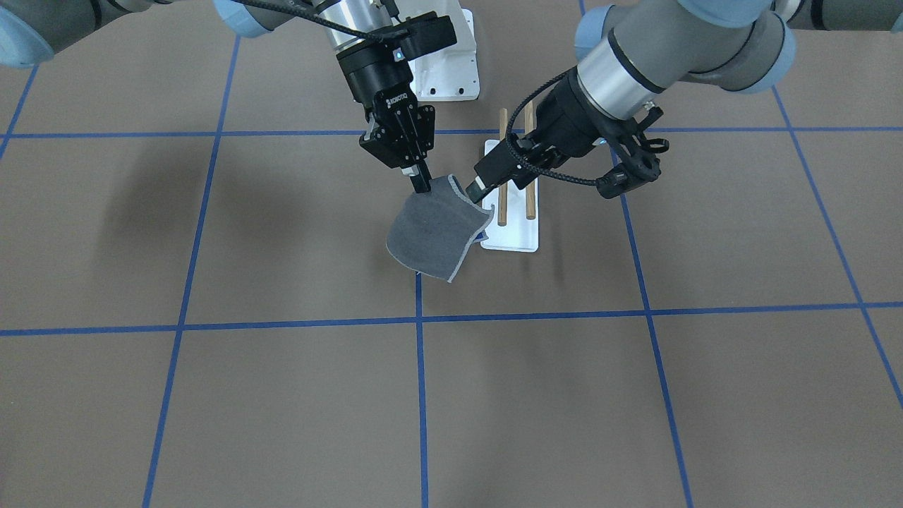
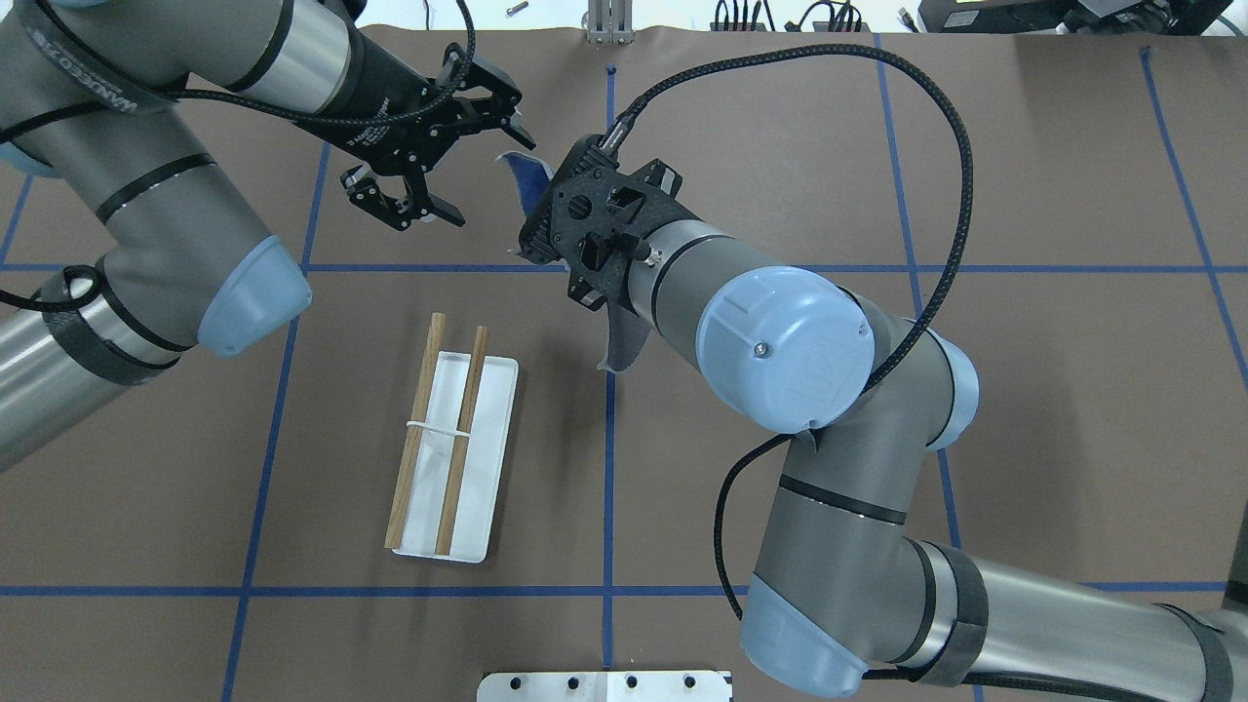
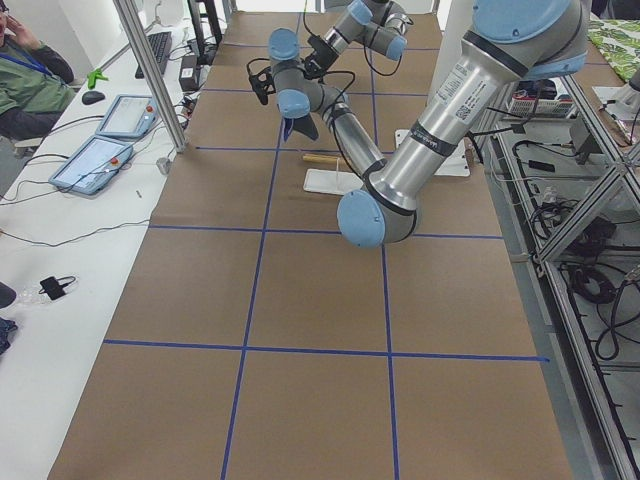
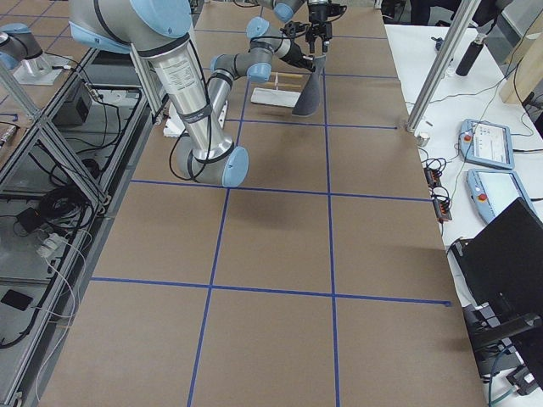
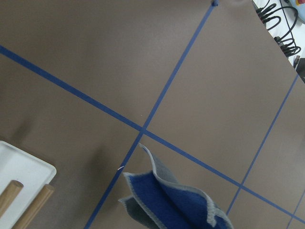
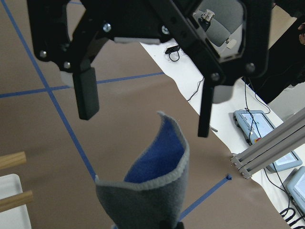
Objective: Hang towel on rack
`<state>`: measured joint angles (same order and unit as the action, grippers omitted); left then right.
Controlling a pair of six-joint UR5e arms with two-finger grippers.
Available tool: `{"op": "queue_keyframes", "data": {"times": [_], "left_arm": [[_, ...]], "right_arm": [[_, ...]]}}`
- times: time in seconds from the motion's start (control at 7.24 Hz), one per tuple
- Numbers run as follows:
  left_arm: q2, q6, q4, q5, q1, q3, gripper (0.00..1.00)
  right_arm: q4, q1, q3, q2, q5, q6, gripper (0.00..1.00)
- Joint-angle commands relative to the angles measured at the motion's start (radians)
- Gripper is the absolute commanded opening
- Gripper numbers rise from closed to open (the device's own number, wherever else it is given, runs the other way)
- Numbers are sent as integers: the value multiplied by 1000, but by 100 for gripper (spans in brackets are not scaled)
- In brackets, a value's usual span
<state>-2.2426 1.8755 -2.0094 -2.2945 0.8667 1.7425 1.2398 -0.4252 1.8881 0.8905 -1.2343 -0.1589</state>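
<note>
The towel's free edge (image 1: 462, 259) hangs down and curls. The towel should fold over both wooden rods and sag on either side when I hang it up.
The towel (image 1: 434, 233), dark grey with a blue inner face, hangs in the air from one corner. My right gripper (image 1: 421, 185) is shut on that corner. The towel also shows in the right wrist view (image 6: 143, 200), curled upward. My left gripper (image 1: 480, 185) is open. In the right wrist view the left gripper (image 6: 145, 125) has one finger on each side of the towel's raised top edge, without touching it. The rack (image 1: 509, 240), a white base with two wooden rods (image 1: 502, 208), stands on the table just beside and below the towel. The rack also shows in the overhead view (image 2: 492, 458).
The brown table (image 1: 282, 395) is marked with a blue tape grid. The white bolted pedestal (image 1: 451, 77) stands behind the rack. Operators' tablets (image 4: 488, 144) lie on the white bench along the table's far side.
</note>
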Motion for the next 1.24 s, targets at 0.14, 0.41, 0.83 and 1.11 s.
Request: {"op": "queue_keyframes", "data": {"times": [0.14, 0.41, 0.83, 1.11], "left_arm": [[-9, 30, 0, 22, -26, -3, 95], [-9, 28, -2, 73, -67, -1, 83], [-8, 28, -17, 72, -71, 5, 34], [-3, 22, -34, 72, -72, 5, 0]], "right_arm": [[3, 20, -3, -5, 29, -1, 0], [3, 23, -3, -5, 39, -1, 0], [0, 23, -3, -5, 39, -1, 0], [-2, 23, -1, -5, 39, -1, 0]]}}
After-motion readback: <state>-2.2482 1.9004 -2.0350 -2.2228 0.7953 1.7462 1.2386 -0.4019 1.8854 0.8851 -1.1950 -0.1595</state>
